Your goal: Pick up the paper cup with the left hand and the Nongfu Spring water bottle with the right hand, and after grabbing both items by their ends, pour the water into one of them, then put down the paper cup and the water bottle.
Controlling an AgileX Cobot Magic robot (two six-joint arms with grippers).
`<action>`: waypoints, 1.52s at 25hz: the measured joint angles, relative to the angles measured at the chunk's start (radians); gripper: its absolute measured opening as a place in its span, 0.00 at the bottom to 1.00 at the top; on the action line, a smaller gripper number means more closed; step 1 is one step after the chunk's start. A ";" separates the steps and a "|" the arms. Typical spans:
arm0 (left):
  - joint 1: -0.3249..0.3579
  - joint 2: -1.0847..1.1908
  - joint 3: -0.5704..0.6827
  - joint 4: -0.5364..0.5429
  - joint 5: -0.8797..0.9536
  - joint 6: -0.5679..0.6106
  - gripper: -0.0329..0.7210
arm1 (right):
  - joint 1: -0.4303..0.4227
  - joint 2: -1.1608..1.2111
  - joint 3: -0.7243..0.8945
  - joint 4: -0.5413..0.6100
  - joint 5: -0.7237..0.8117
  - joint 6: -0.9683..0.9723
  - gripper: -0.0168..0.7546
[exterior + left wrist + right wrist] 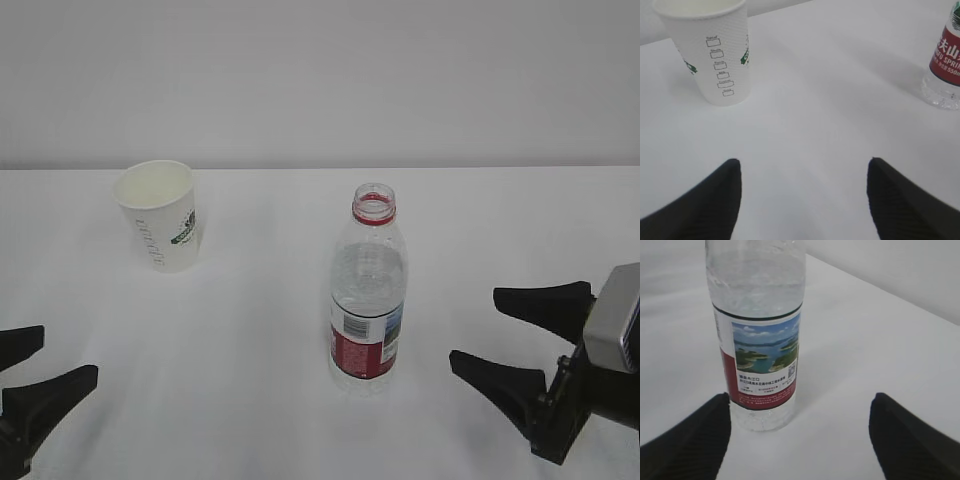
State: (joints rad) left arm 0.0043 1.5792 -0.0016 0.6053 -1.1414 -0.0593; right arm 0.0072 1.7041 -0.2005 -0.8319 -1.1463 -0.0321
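The water bottle [367, 305] will keep its water inside when I lift it and carry it upright, because the water line [370, 259] is well below the bottle's open neck.
The paper cup [160, 215] stands upright at the back left of the white table, white with green marks; the left wrist view shows it [710, 50] ahead and to the left. My left gripper [30, 365] [802, 165] hangs open near the front left edge, well short of the cup, nothing between its fingers. The Nongfu Spring water bottle [367, 290] stands upright mid-table, uncapped, with a red neck ring and water inside. In the right wrist view the bottle [757, 335] stands just ahead, near the left finger. My right gripper [485, 330] [800, 400] is open to the bottle's right.
The white table [260, 330] runs back to a plain pale wall. The bottle's lower part [945, 65] shows at the right edge of the left wrist view. Nothing else stands on the surface.
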 joint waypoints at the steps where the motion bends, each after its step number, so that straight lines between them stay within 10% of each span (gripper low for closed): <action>1: 0.000 0.000 0.000 0.000 0.000 0.000 0.81 | 0.000 0.000 -0.001 0.000 0.000 0.000 0.87; 38: 0.000 0.000 0.000 -0.025 -0.007 0.001 0.79 | 0.013 0.216 -0.239 -0.233 0.000 0.125 0.86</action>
State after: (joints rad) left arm 0.0043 1.5792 -0.0016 0.5807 -1.1482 -0.0586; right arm 0.0201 1.9202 -0.4400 -1.0654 -1.1463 0.0928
